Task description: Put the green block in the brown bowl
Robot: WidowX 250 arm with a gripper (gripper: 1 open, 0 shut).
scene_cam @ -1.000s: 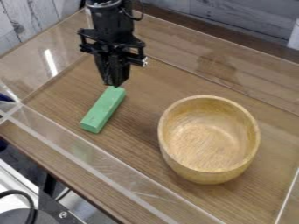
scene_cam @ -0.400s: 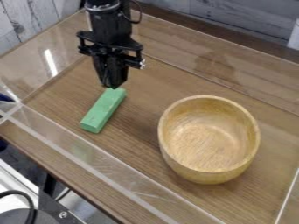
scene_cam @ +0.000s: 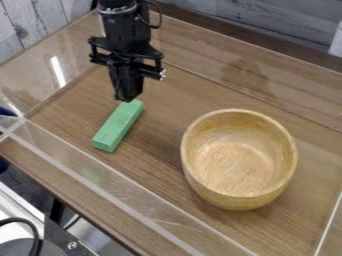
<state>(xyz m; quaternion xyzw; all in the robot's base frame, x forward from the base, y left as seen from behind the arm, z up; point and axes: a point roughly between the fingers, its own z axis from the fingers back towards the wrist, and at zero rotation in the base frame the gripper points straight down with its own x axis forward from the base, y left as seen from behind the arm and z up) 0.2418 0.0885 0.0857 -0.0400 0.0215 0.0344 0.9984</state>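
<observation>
I should open my gripper's fingers, which are closed and empty at the green block's far end [scene_cam: 131, 105], and put them on either side of the block nearer to its middle [scene_cam: 118, 127].
The green block [scene_cam: 116, 127] lies flat on the wooden table, left of centre, its long side running from near left to far right. My black gripper [scene_cam: 130, 94] points straight down over the block's far end, with its fingers pressed together and shut. The fingertips sit right at that end, and I cannot tell whether they touch it. Nothing is between the fingers. The brown bowl [scene_cam: 239, 157] stands empty at the right, well apart from the block and the gripper.
A clear plastic wall [scene_cam: 80, 165] runs along the near edge of the table and up the left side. Bare wooden tabletop [scene_cam: 227, 70] lies behind the bowl and between the block and the bowl.
</observation>
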